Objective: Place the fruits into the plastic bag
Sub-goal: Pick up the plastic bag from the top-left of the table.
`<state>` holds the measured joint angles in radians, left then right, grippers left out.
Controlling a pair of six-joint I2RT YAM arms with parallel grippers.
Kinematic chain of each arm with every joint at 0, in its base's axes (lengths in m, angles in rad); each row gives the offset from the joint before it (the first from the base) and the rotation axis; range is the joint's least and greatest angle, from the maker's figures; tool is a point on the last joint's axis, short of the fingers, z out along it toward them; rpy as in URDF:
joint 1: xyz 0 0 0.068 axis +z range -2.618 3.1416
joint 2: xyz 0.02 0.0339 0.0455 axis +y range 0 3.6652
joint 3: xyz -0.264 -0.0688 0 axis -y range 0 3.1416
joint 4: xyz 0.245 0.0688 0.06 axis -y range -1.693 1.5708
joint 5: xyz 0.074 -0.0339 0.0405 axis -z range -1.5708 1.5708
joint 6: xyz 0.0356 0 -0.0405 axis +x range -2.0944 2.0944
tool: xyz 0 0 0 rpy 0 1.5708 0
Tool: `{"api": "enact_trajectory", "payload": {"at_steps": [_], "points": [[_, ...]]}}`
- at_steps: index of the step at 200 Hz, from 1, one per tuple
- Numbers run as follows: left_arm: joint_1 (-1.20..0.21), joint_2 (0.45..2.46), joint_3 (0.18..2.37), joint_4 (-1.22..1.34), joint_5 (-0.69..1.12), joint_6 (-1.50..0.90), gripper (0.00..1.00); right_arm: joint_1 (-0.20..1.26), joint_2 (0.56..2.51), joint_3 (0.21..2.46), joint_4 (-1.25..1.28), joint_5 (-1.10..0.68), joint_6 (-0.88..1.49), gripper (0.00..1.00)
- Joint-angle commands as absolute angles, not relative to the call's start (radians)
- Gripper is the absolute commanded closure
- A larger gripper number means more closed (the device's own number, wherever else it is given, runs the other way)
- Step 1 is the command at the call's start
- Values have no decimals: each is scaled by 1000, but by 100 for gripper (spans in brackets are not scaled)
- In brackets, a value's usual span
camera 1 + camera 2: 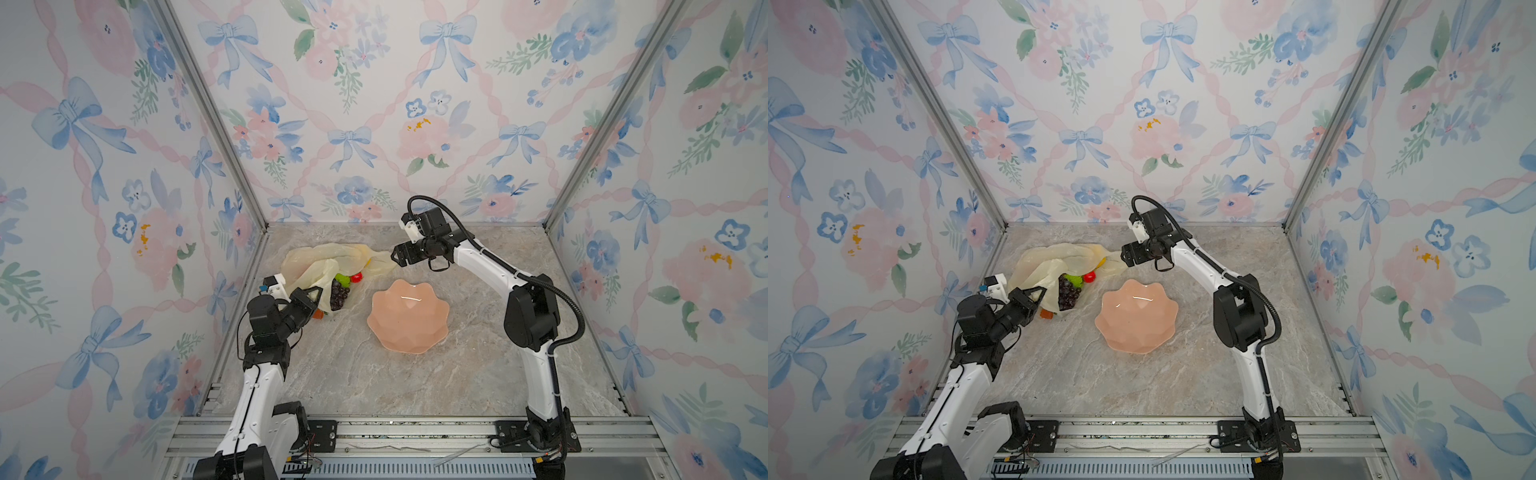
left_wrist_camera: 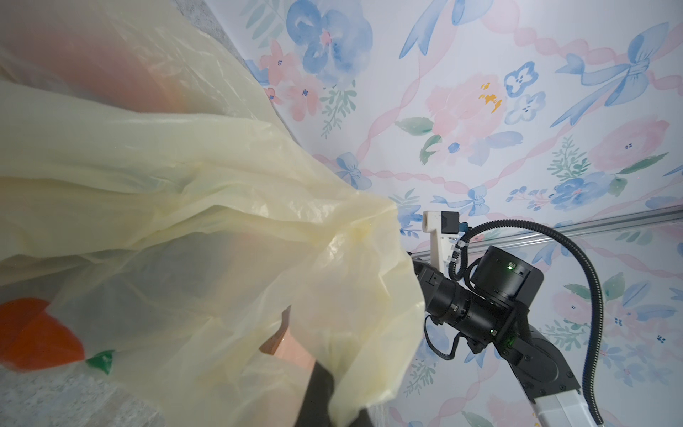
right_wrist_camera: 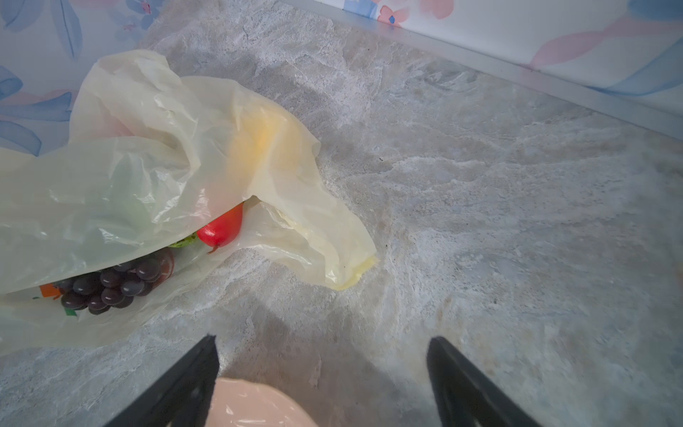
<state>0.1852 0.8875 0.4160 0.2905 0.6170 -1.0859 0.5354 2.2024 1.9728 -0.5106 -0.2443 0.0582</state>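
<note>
The plastic bag's loose end (image 1: 385, 262) points between my right gripper's open fingers, clear of the fruits. I should keep lowering until the fingers close around that end (image 3: 347, 266).
The pale-yellow plastic bag (image 1: 320, 259) (image 1: 1054, 257) lies crumpled at the table's back left, its mouth facing the bowl. Inside the mouth show a dark purple grape bunch (image 1: 338, 294) (image 3: 111, 284), a bumpy green ball (image 1: 343, 277) and a small red fruit (image 1: 356, 276) (image 3: 221, 229). A yellow lemon (image 3: 266, 144) glows through the film. My left gripper (image 1: 313, 297) (image 2: 332, 399) is shut on the bag's (image 2: 221, 222) near edge, holding it up. My right gripper (image 1: 395, 254) (image 3: 321, 369) hangs open over the table by the bag's right end, nothing between its fingers (image 3: 199, 369).
A salmon-pink scalloped bowl (image 1: 409, 318) (image 1: 1136, 316) stands mid-table, right of the bag; its rim (image 3: 255, 403) shows under my right gripper. Flowered walls with metal posts close in the back and both sides. An orange vegetable with a green stem pokes out of the bag.
</note>
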Motion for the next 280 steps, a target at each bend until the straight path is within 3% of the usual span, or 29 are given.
{"api": "enact_trajectory", "payload": {"at_steps": [1,280], "points": [[194,889,446,314,624,-1082,100,523,2238,1994,-483,-309,14,9],[195,894,437,314,630,-1086,100,477,2546,2221,-426,-428,152,21]]}}
